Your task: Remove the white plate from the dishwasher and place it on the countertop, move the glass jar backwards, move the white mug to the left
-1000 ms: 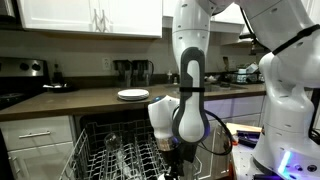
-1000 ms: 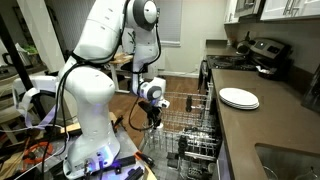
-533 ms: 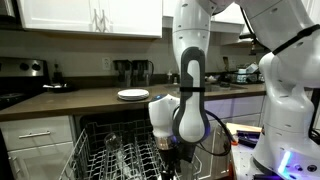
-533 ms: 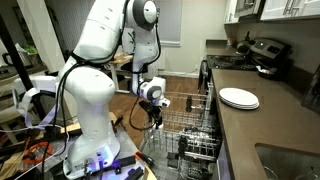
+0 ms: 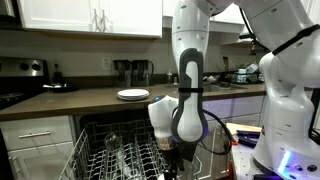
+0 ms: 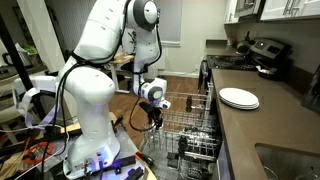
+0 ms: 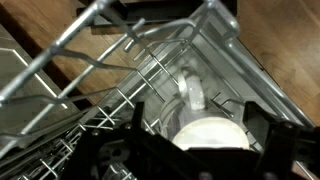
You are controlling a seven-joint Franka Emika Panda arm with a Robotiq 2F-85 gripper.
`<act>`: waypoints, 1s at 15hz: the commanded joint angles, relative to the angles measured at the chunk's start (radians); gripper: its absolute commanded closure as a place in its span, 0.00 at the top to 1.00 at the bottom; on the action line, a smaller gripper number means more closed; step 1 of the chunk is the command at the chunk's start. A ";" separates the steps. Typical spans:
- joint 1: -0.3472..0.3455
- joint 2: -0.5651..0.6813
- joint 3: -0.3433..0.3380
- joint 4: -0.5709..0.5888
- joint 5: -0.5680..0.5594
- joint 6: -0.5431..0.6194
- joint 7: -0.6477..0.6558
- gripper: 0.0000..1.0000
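The robot's gripper should close on the mug's narrow handle (image 7: pixel 194 90) before lifting the mug, because the handle stands clear while the white mug's round base (image 7: pixel 210 133) almost fills the gripper's opening.
My gripper (image 5: pixel 175 150) hangs low over the dishwasher's wire rack (image 5: pixel 120 158), at its near corner in an exterior view (image 6: pixel 152 114). In the wrist view the gripper (image 7: pixel 198 106) is open. Its dark fingers (image 7: pixel 137 118) stand either side of a round white ceramic piece (image 7: pixel 210 135) in the rack, without touching it. This piece is a mug. A stack of white plates (image 5: pixel 132 95) lies flat on the dark countertop (image 5: pixel 80 100) and shows in both exterior views (image 6: pixel 239 98). The glass shows in the rack in an exterior view, and the white mug shows in the wrist view.
A clear glass (image 5: pixel 110 140) stands in the rack to the left of the gripper. Upright tines (image 7: pixel 90 70) surround the gripper. A stove with a pot (image 6: pixel 262 52) is at the counter's far end, a sink (image 6: pixel 290 160) at its near end. Dark appliances (image 5: pixel 135 70) stand against the back wall.
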 commanded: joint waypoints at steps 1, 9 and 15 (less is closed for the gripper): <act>-0.004 0.001 -0.008 -0.001 0.016 -0.034 -0.023 1.00; -0.011 0.030 0.004 0.020 0.019 -0.019 -0.031 0.41; -0.009 0.068 0.003 0.055 0.006 -0.004 -0.052 0.58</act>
